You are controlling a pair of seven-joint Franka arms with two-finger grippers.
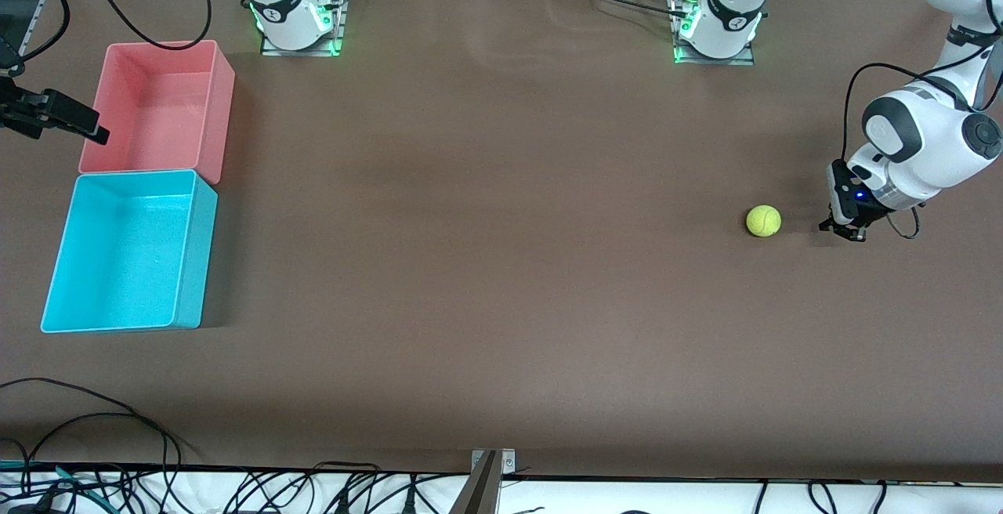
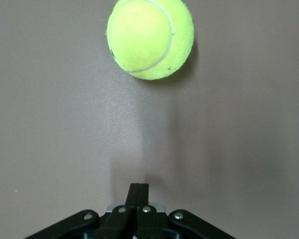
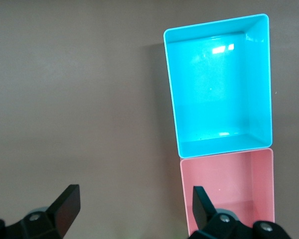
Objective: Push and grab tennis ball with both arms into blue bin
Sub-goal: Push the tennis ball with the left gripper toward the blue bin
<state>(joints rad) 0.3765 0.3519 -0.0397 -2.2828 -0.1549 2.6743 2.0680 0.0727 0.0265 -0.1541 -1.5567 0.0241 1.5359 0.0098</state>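
The tennis ball [image 1: 763,221] is far from the blue bin and my left gripper is closed behind the ball, so I should use that gripper to push the ball across to my right gripper's side [image 1: 302,339].
The tennis ball [image 1: 763,221] [image 2: 150,38], yellow-green with a curved seam, rests on the brown table toward the left arm's end. My left gripper [image 1: 843,232] [image 2: 139,185] is low beside it, on the side away from the bins. It is shut on nothing, a short gap from the ball. The blue bin [image 1: 125,255] [image 3: 219,84] stands empty at the right arm's end of the table. My right gripper [image 1: 92,127] [image 3: 134,199] hangs open and empty beside the pink bin, at the table's end.
An empty pink bin [image 1: 157,106] [image 3: 229,194] touches the blue bin, farther from the front camera. Both arm bases [image 1: 298,20] [image 1: 717,28] stand along the table's back edge. Black cables [image 1: 94,420] and a metal bracket [image 1: 490,479] lie at the front edge.
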